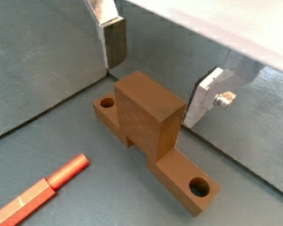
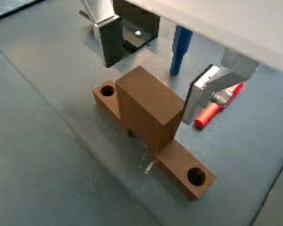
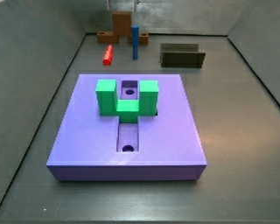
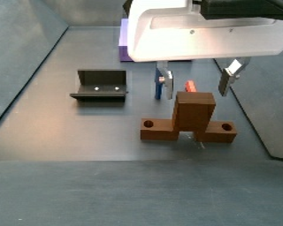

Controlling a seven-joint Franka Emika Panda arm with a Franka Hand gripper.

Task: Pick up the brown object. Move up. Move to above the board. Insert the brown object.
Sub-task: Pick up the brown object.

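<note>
The brown object (image 1: 151, 108) will sit astride the green U-shaped block's low middle when I put it in, since a gap (image 1: 138, 150) shows under the tall block.
The brown object (image 1: 150, 115) (image 2: 147, 108) (image 4: 193, 115) is an orange-brown bar lying flat on the grey floor, with a round hole at each end and a tall block rising from its middle. My gripper (image 1: 159, 75) (image 2: 161, 69) (image 4: 195, 88) hangs open right over that block, one silver finger (image 1: 113, 42) on each side of its top and not touching it. In a side view the brown object (image 3: 116, 26) is far back, well beyond the lavender board (image 3: 166, 131), which carries a green U-shaped block (image 3: 127, 96) over its slot.
A small red bar (image 1: 43, 190) (image 2: 215, 106) (image 3: 109, 55) and an upright blue peg (image 2: 179, 50) (image 4: 158, 86) stand close to the brown object. The dark fixture (image 4: 100, 86) (image 3: 182, 57) sits a little further off. Grey walls ring the floor.
</note>
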